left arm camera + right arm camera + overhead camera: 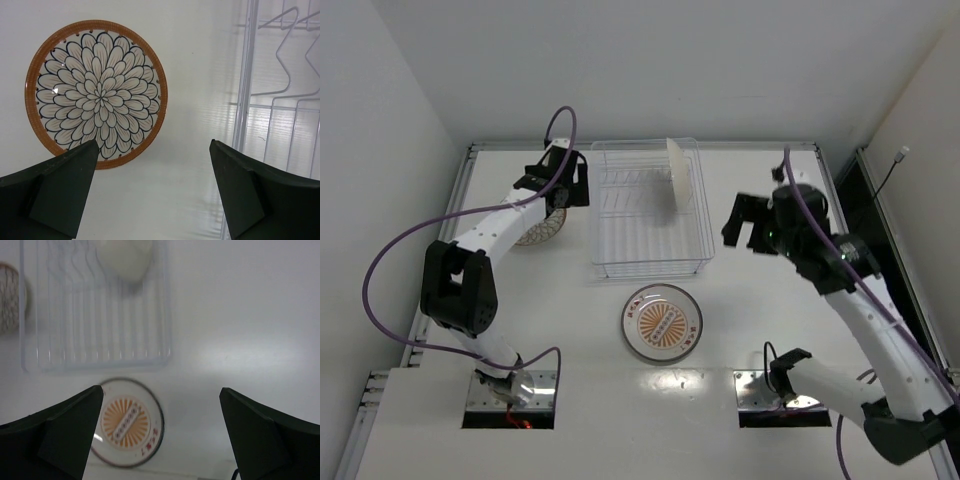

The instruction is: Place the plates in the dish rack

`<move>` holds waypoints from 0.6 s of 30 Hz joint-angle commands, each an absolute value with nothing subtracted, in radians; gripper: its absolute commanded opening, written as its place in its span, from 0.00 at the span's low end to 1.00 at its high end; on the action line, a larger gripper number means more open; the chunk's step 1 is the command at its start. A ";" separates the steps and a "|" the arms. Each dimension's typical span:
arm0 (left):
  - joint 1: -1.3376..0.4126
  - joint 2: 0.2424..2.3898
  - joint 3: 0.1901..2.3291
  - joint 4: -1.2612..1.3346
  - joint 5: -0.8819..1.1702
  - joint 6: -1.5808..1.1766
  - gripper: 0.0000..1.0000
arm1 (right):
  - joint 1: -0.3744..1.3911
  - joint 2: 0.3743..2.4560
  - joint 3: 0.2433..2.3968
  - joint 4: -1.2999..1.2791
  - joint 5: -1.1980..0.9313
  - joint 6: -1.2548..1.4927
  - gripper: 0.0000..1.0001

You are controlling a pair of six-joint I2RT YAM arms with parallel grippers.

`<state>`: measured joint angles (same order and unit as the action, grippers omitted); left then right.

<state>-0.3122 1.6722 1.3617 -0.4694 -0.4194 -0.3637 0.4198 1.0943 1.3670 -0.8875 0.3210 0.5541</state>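
Note:
I can see that the medallion plate [662, 323] lies clear of the dish rack. I should keep going down to its free rim [700, 322] with my open right gripper until the fingers are on both sides of it.
The brown-rimmed petal plate [96, 94] lies flat on the table left of the dish rack [247, 75]; in the top view it [538, 231] is partly hidden under my left arm. My left gripper [154, 142] is open and empty, above the table between that plate and the rack's left wall, and also shows in the top view [563, 190]. The white plate with the orange medallion [662, 322] lies flat in front of the rack [650, 266]. The cream plate [680, 172] stands on edge in the rack's far right. My right gripper [744, 224] is open and empty, raised to the right of the rack.
The right wrist view shows the rack [95, 335], the cream plate [125, 257] in it, the medallion plate [127, 422] below, and my right gripper [161, 388] open. Raised table edges run along the left and right sides. White walls enclose the table.

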 commanded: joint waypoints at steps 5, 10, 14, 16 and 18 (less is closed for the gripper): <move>-0.311 1.700 1.381 -0.465 -0.430 -0.354 0.92 | 0.402 0.769 0.691 -0.707 -0.218 0.952 1.00; -0.311 1.700 1.381 -0.465 -0.420 -0.354 0.92 | 0.402 0.618 0.465 -0.653 -0.261 1.046 1.00; -0.311 1.709 1.381 -0.465 -0.420 -0.354 0.92 | 0.402 0.681 0.448 -0.635 -0.271 1.046 1.00; -0.311 1.709 1.381 -0.465 -0.420 -0.354 0.92 | 0.411 0.758 0.405 -0.554 -0.340 1.046 1.00; -0.311 1.709 1.381 -0.465 -0.420 -0.354 0.92 | 0.411 0.808 0.335 -0.494 -0.408 1.055 0.98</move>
<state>-0.3122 1.7050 1.3617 -0.4812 -0.4179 -0.3595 0.4080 0.7456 0.4068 -0.6163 -0.2878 1.0107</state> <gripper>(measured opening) 0.918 0.985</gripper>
